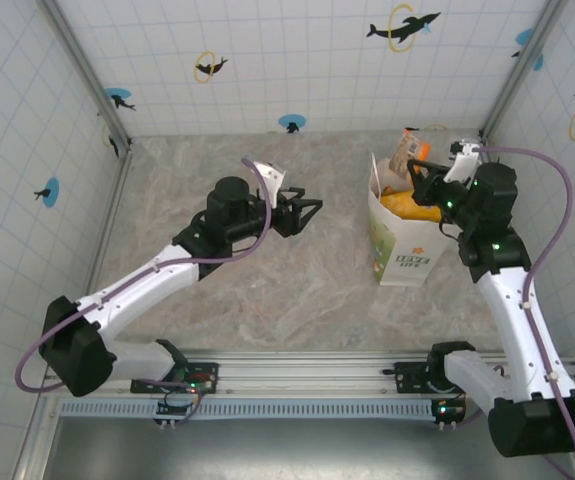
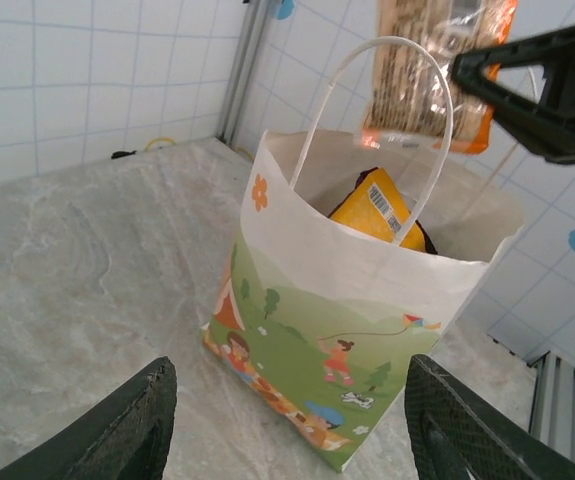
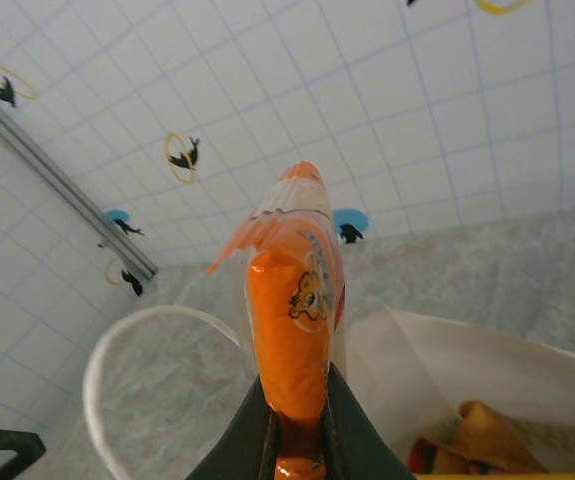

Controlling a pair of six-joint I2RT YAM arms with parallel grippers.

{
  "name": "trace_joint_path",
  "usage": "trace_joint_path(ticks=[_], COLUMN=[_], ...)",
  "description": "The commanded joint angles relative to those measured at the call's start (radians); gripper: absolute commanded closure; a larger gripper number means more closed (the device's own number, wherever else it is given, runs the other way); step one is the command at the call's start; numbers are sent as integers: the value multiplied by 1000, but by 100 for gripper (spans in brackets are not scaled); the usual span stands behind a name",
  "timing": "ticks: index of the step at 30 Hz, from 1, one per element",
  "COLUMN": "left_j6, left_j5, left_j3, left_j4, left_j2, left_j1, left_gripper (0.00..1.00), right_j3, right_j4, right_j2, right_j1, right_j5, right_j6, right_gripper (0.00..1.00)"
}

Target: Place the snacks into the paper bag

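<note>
The white paper bag's rim [image 2: 367,236] is wide open above straight sides. The bag [image 1: 403,240] will come along upright and stay open when I carry it by its looped handles.
The white paper bag [image 1: 404,248] stands upright at the back right, with a green and orange cartoon print on the side [image 2: 312,345] facing my left gripper. A yellow-orange snack packet [image 2: 379,208] lies inside it. My right gripper [image 1: 416,168] hangs over the bag's far rim, shut on an orange snack packet [image 3: 294,310] that sticks up between its fingers [image 3: 242,440]. In the left wrist view that packet [image 2: 432,70] hangs behind the bag's looped handle [image 2: 312,130], over the bag's opening. My left gripper [image 1: 309,212] is open and holds nothing, high over the table, left of the bag [image 3: 467,360] and pointing at it.
Tiled walls with dolphin stickers close in the table on three sides, with metal corner posts [image 1: 87,70] at the back. The bag stands close to the right wall. The marbled tabletop [image 1: 297,290] stretches between the arms; a metal rail [image 1: 307,375] runs along the near edge.
</note>
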Motion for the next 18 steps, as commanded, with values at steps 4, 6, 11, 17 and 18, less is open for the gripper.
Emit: trace_joint_path(ticks=[4,6,11,17,18], left_j6=[-38,-38,-35,-5,26], left_j5=[47,59,84,183,200], left_j3=[45,45,51,93,103], left_j4=[-2,10,56,112,122], left_j2=[22,25,43,99,110], left_j1=[-1,-2,-2,-4,-7], left_gripper=[40,41,43,43,43], right_j3=[40,39,61,166,190], right_j4=[-55,-54,-51,-59,-59], right_j2=[20,28,54,97,108], right_j1=[-3,-4,-23,-175,-220], right_j5=[22,13,-46,-224,-263], right_j6=[-42,-41,-36,-6,10], right_gripper=[87,86,65,55,55])
